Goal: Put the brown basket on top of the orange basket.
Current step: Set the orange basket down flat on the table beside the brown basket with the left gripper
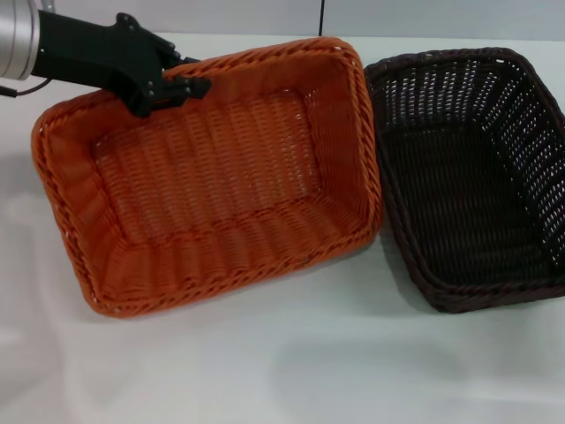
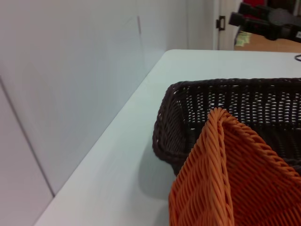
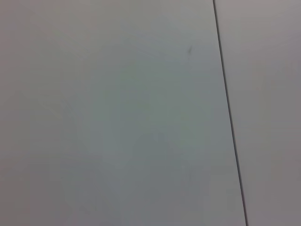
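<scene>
The orange basket's open side (image 1: 212, 172) is up beside the brown basket (image 1: 468, 194), so my left gripper should lower the orange basket next and let go once the orange basket's bottom rests flat.
The orange basket (image 1: 212, 168) fills the left and middle of the head view, raised and tilted, its right rim overlapping the left rim of the brown basket (image 1: 477, 177). The brown basket sits flat on the white table (image 1: 309, 362) at the right. My left gripper (image 1: 181, 88) is at the orange basket's far left rim and is shut on that rim. In the left wrist view a corner of the orange basket (image 2: 225, 179) stands in front of the brown basket (image 2: 225, 99). My right gripper is at the top right of the left wrist view.
A pale wall panel (image 2: 70, 94) runs along the table's far edge. A wooden desk stands beyond the table. The right wrist view shows only a plain pale surface with a dark seam (image 3: 228, 117).
</scene>
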`<state>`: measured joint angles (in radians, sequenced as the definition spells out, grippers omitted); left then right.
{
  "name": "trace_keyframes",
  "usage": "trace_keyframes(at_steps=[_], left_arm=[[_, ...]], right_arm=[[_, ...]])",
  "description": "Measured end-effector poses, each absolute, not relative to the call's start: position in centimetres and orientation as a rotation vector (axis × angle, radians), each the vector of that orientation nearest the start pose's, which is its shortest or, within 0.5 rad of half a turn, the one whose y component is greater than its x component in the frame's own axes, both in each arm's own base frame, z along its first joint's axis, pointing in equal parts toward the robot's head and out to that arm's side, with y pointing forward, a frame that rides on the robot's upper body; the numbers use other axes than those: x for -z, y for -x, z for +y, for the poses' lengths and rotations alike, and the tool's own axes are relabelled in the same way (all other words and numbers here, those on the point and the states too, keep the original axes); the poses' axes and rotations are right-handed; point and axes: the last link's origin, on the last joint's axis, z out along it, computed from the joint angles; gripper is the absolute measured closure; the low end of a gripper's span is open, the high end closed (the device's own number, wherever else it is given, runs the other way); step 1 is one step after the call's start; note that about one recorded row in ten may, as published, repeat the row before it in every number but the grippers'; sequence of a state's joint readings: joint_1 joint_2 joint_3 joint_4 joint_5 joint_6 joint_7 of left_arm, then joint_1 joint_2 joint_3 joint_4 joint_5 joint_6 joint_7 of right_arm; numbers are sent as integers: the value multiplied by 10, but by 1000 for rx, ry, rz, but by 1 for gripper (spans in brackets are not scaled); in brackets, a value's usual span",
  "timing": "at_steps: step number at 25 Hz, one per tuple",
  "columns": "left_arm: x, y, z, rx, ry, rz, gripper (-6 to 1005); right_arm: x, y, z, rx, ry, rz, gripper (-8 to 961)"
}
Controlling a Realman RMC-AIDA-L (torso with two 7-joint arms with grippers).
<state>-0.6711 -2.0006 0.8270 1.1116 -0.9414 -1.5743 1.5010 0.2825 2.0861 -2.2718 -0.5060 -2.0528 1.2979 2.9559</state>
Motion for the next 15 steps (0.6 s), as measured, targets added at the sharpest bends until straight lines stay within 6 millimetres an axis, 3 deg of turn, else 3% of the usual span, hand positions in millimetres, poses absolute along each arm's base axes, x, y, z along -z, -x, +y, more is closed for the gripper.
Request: trace_keyframes(at_steps=[8,15], left_arm=[[-55,177,400,169,2805,28,775],[-46,170,404,155,2810,102,757]], right_arm=[[-4,-300,310,-770,1263,459,167],[-4,-302,309,-765,1264,459,167]])
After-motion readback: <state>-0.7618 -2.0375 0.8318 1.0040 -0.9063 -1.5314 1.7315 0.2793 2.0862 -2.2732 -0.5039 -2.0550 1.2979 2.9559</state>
